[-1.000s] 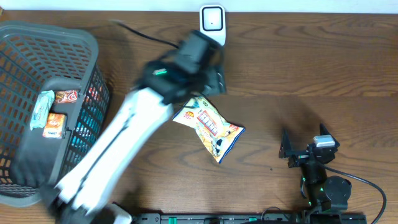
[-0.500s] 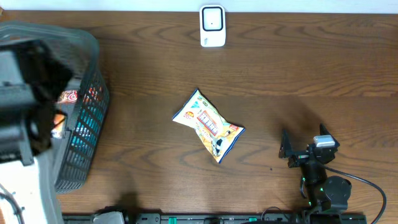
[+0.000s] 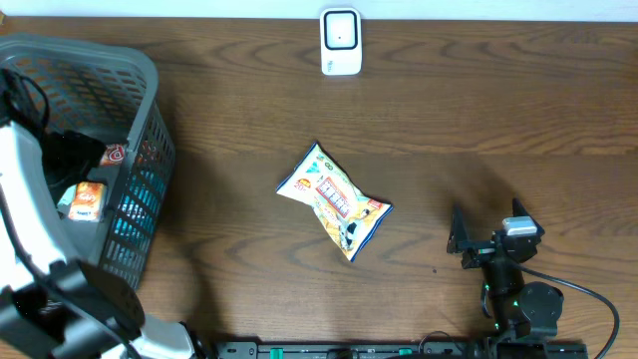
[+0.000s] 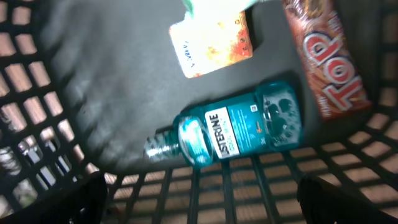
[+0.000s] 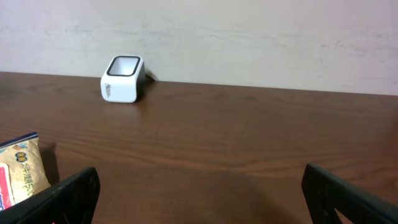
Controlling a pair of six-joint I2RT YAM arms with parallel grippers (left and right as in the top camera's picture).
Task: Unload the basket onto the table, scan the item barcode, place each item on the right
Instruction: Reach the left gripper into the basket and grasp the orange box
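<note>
I should pull back and take the orange packet (image 3: 88,201) clear of the basket's mesh side, because the mouthwash bottle (image 4: 233,127) lies against that side under my left gripper.
A yellow snack bag (image 3: 334,202) lies flat in the middle of the table, with its edge (image 5: 22,171) at the left of the right wrist view. The white scanner (image 3: 340,42) stands at the far edge, also seen as the scanner (image 5: 123,79). My left gripper (image 4: 199,208) hangs open inside the grey basket (image 3: 140,90), above a teal mouthwash bottle (image 4: 230,130), an orange packet (image 4: 211,43) and a red bar (image 4: 326,59). It holds nothing. My right gripper (image 3: 488,244) rests open and empty at the front right.
The basket's mesh wall (image 4: 261,186) runs just below the left fingers (image 4: 90,199). The left arm (image 3: 25,209) reaches up from the front left corner over the basket. A cable (image 3: 588,294) trails from the right arm's base.
The left arm has swung from beside the scanner, above the snack bag, leftward to the basket and down into it. Its jaws have spread wider. The snack bag and the right arm have not moved.
</note>
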